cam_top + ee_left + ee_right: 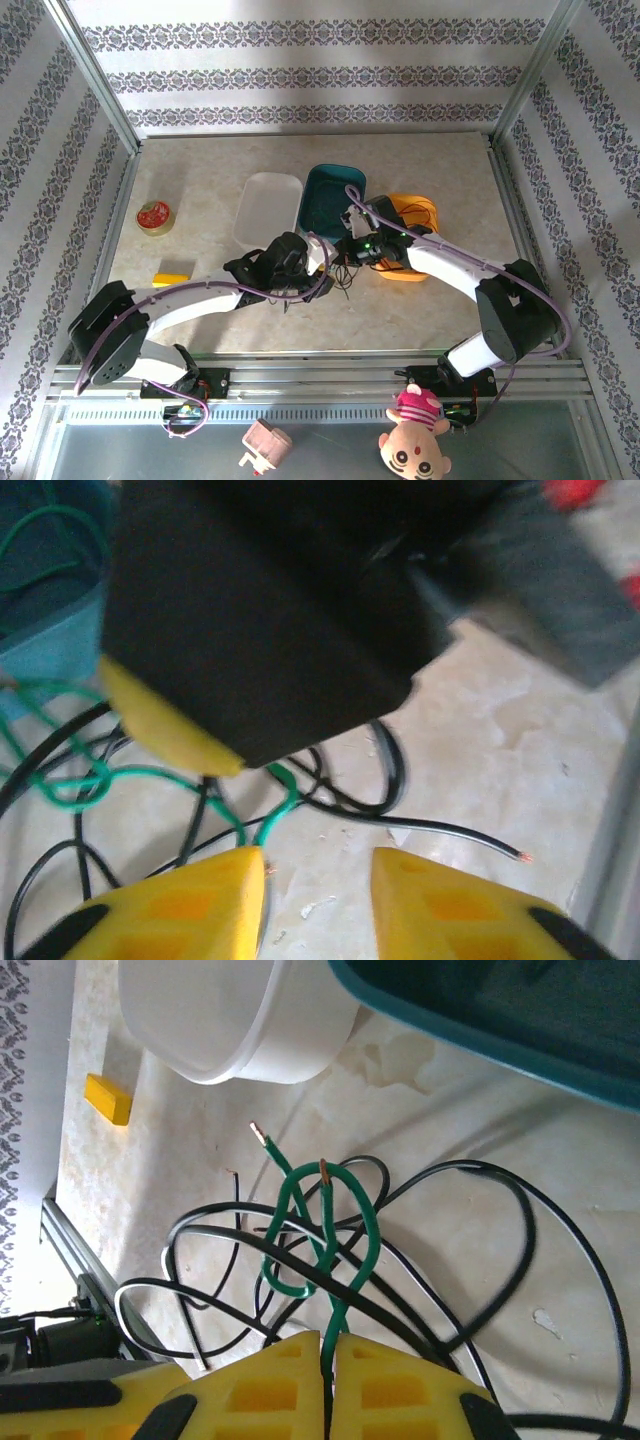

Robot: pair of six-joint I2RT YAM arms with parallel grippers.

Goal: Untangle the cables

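Next, I shift my left gripper toward the green loop (289, 788) before closing on it, because the green cable meets one fingertip (261, 836) beside the gripper's empty fingers.
The cables lie in a tangle (343, 276) on the table in front of the teal bin. A green cable (322, 1228) is looped and knotted through several black cables (480, 1222). My right gripper (328, 1355) is shut on the green cable's lower strand, well above the table. My left gripper (318, 880) is open close over the table. The green cable (268, 818) touches its left fingertip (225, 880), and a black cable end (455, 830) runs ahead of it. Nothing lies between its jaws. The two grippers meet over the tangle, left gripper (320, 266) and right gripper (347, 252).
A white bin (268, 208), a teal bin (333, 198) and an orange bin (412, 215) holding wire stand behind the tangle. A tape roll (154, 217) and a yellow block (172, 279) lie at the left. The right arm's dark wrist (270, 610) hangs just above the left gripper.
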